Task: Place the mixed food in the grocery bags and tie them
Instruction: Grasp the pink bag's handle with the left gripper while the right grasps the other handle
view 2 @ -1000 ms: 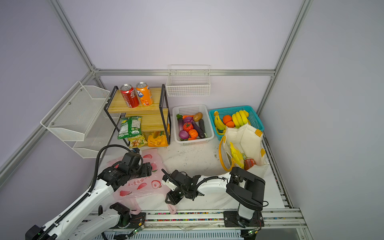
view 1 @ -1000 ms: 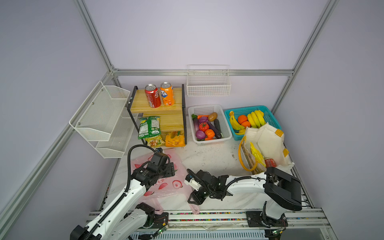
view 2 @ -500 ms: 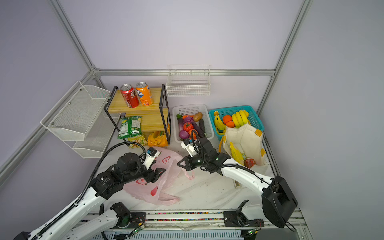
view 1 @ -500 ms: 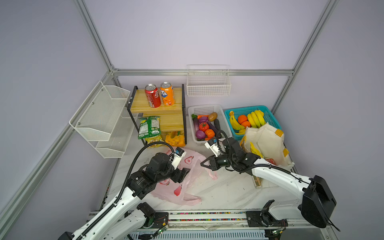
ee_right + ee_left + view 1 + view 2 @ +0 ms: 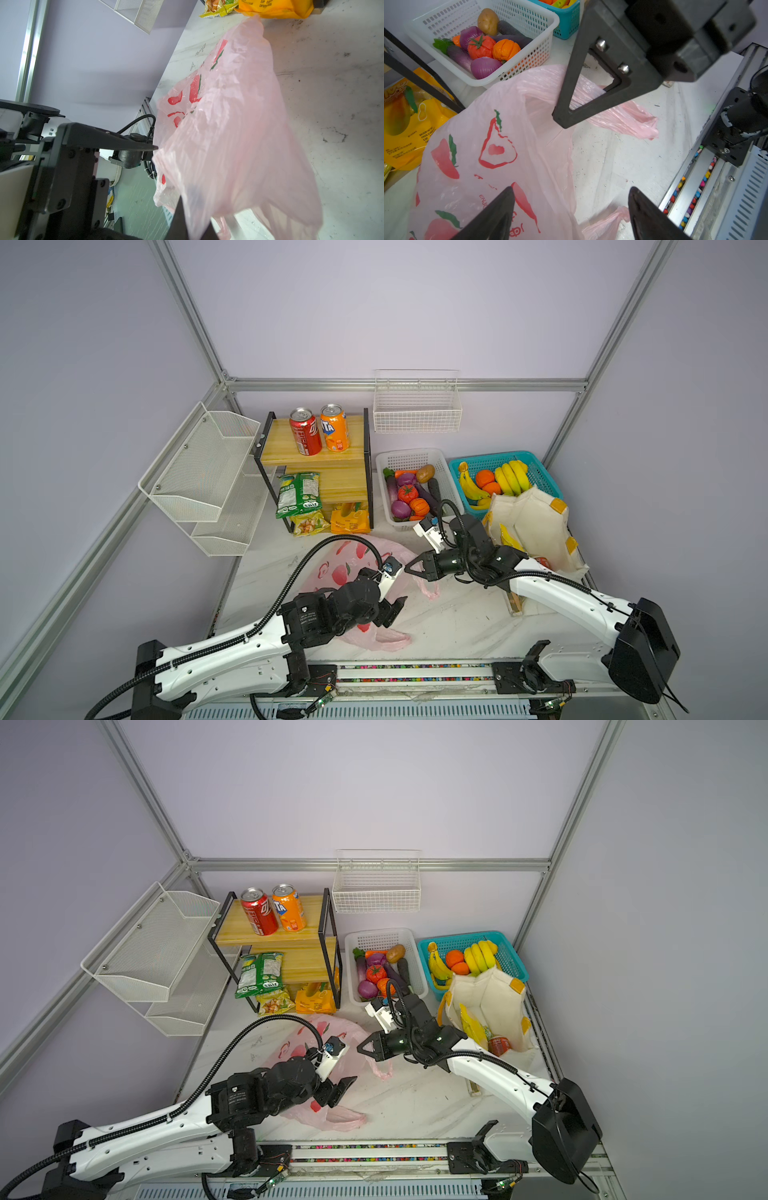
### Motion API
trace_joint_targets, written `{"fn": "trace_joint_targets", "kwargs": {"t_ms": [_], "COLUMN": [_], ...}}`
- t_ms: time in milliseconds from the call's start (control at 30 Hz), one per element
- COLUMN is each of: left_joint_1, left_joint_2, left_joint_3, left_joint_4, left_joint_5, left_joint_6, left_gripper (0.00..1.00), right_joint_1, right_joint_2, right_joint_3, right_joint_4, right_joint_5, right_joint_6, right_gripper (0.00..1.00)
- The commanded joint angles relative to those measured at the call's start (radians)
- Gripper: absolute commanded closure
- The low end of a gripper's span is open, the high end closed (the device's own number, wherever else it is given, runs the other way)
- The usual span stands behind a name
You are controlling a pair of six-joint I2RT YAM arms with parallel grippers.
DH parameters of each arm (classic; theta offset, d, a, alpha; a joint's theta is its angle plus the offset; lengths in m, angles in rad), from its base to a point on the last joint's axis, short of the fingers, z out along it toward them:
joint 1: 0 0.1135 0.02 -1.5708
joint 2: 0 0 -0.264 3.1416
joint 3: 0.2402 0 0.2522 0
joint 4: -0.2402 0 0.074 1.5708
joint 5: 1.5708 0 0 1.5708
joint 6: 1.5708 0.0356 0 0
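The pink grocery bag (image 5: 340,558) is lying crumpled. My left gripper should hold the bag upright and open before my right gripper reaches into the white basket (image 5: 412,494) to get vegetables.
The pink grocery bag (image 5: 340,570) (image 5: 291,1048) with red peach prints lies crumpled on the table. My right gripper (image 5: 409,567) (image 5: 360,1048) (image 5: 194,209) is shut on its upper edge and holds that edge (image 5: 591,93) off the table. My left gripper (image 5: 392,608) (image 5: 343,1088) (image 5: 571,189) hovers open over the bag's near side, with nothing between its fingers. The cream tote (image 5: 536,522) stands at the right with a yellow packet (image 5: 509,537) inside. Tomato (image 5: 407,492), pumpkin (image 5: 419,506), onion (image 5: 401,509) and eggplant (image 5: 391,489) lie in the white basket (image 5: 446,485). The red soda can (image 5: 305,437) stands on the shelf.
A wooden shelf (image 5: 332,485) holds an orange can (image 5: 334,433) and snack packets (image 5: 299,493). A teal basket (image 5: 540,472) with bananas and oranges sits behind the tote. Wire racks (image 5: 199,472) hang on the left wall. A rail (image 5: 415,672) runs along the front edge.
My right gripper closed on the bag's edge near the front and carried it up and back towards the white basket. My left arm swung right over the bag.
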Motion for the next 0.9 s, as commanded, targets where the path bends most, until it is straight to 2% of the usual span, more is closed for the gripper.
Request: {"fn": "trace_joint_targets", "kwargs": {"t_ms": [0, 267, 367, 467, 533, 600, 700, 867], "left_joint_1": [-0.03, -0.039, -0.039, -0.036, -0.03, -0.011, 0.05, 0.205], "left_joint_2": [0.016, 0.081, 0.063, 0.001, -0.05, -0.106, -0.192, -0.234], "left_joint_3": [-0.065, -0.127, -0.158, -0.198, -0.228, -0.223, -0.152, 0.009], "left_joint_4": [0.033, 0.048, 0.106, 0.174, 0.227, 0.245, 0.215, 0.154], "left_joint_5": [-0.205, -0.298, -0.298, -0.315, -0.301, -0.238, -0.06, 0.242], "left_joint_6": [-0.13, -0.172, -0.144, -0.151, -0.083, -0.038, -0.046, -0.109], "left_gripper": [0.18, 0.39, 0.56, 0.82, 1.0, 1.0, 1.0, 1.0], "right_joint_1": [-0.004, -0.004, -0.004, -0.004, -0.004, -0.004, -0.004, -0.004], "right_joint_2": [0.013, 0.013, 0.009, 0.003, 0.001, -0.002, -0.014, -0.094], "right_joint_3": [0.03, 0.029, 0.026, 0.035, 0.049, 0.088, 0.188, 0.273], "right_joint_4": [0.001, 0.006, 0.021, 0.02, 0.015, -0.028, -0.138, -0.167], "right_joint_5": [0.017, 0.039, 0.04, 0.064, 0.099, 0.169, 0.275, 0.431], "right_joint_6": [0.012, 0.016, 0.021, -0.008, -0.044, -0.079, -0.228, -0.329], "right_gripper": [0.93, 0.93, 0.93, 0.92, 0.92, 0.9, 0.82, 0.51]}}
